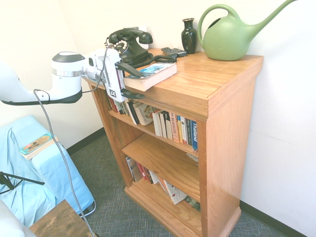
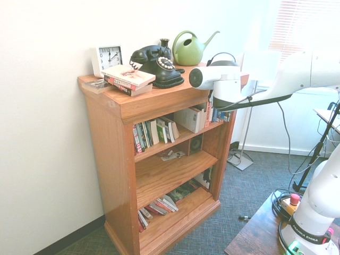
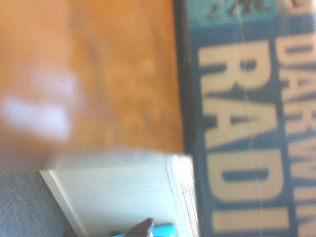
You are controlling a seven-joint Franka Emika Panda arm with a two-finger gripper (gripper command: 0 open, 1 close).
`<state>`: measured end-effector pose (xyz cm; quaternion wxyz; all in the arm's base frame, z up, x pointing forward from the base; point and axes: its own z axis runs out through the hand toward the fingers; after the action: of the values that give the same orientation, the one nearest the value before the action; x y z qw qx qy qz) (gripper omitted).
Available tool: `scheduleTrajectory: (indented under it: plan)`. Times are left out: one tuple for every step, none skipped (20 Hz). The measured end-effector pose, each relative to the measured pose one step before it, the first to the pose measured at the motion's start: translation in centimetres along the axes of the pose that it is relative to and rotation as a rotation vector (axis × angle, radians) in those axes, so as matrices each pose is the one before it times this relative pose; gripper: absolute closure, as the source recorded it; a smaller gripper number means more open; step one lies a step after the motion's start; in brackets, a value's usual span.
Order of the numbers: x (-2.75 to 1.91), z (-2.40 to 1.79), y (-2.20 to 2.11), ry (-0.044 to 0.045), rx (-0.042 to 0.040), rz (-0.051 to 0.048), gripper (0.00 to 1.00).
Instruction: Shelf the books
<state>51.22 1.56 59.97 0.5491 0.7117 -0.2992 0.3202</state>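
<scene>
The book's overhanging end [image 1: 139, 84] keeps straight and level, so I expect the thick paperback book [image 1: 154, 74] to stay shut and stiff when I pick it up by that end.
A thick paperback book [image 1: 154, 74] with a blue-and-black cover lies flat on the bookcase top [image 1: 207, 81], its near end overhanging the front edge. My gripper [image 1: 133, 81] is open and level with that end. One finger is above the cover, the other below, in front of the top's trim, and neither presses the book. The wrist view shows the book's blue spine [image 3: 242, 123] with cream lettering beside bare wood. Two more books [image 2: 129, 80] are stacked at the other end of the top. Another book [image 1: 35, 144] lies on the blue-covered seat.
On the top stand a black telephone [image 1: 127, 45], a dark vase [image 1: 189, 35], a green watering can [image 1: 229, 37], a remote [image 1: 174, 51] and a white clock [image 2: 108, 57]. Rows of books [image 1: 173, 127] fill the upper shelf, and several lean on the bottom shelf [image 1: 148, 177]. The middle shelf [image 1: 158, 160] is mostly bare.
</scene>
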Motion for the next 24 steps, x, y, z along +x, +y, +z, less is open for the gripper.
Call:
scheduleTrajectory:
  plan:
    - [0.209,0.079,-0.223,0.00065,-0.00116,0.0011,0.0]
    - [0.217,0.094,-0.225,0.00032,-0.00122,0.00118,0.0]
    - [0.151,0.072,-0.24,-0.00062,-0.00057,0.00017,0.0]
    - [0.197,0.088,-0.207,0.00037,-0.00119,0.00119,0.0]
    - [0.143,0.086,-0.155,0.00141,-0.00177,0.00054,1.0]
    - [0.08,0.073,-0.115,0.00229,-0.00205,-0.00032,1.0]
    - [0.047,0.062,-0.074,0.00147,-0.00158,-0.0003,1.0]
    - [0.009,0.019,-0.011,0.00051,-0.00052,-0.0001,1.0]
    - [0.004,0.005,0.0,0.00044,-0.00025,-0.00004,1.0]
    - [0.007,0.039,0.006,0.00006,-0.00076,0.00005,1.0]
    - [0.008,0.054,0.008,-0.00019,-0.00092,0.00012,1.0]
    - [0.005,0.055,0.006,-0.0004,-0.00085,0.00011,1.0]
    - [0.0,0.036,-0.001,-0.0004,-0.00049,-0.00001,1.0]
    - [0.0,0.001,0.0,-0.00001,-0.00002,0.0,1.0]
    - [0.0,-0.001,0.001,0.00001,0.00001,0.00002,1.0]
    - [0.001,-0.002,0.004,0.00002,0.00003,0.00007,1.0]
    - [-0.001,-0.01,-0.002,0.00011,0.00014,-0.00003,1.0]
    - [-0.001,-0.012,-0.002,0.00012,0.00018,-0.00004,1.0]
    - [0.0,-0.014,0.003,0.00016,0.0002,0.00004,1.0]
    - [-0.009,-0.047,-0.001,0.0006,0.00062,-0.0002,1.0]
    - [-0.016,-0.055,0.013,0.00072,0.0007,-0.00019,1.0]
    - [-0.021,-0.077,0.02,0.00093,0.00072,-0.00022,1.0]
    - [-0.035,-0.093,0.035,0.00108,0.00063,-0.00033,1.0]
    - [-0.021,-0.108,0.004,0.00102,0.00045,-0.00038,1.0]
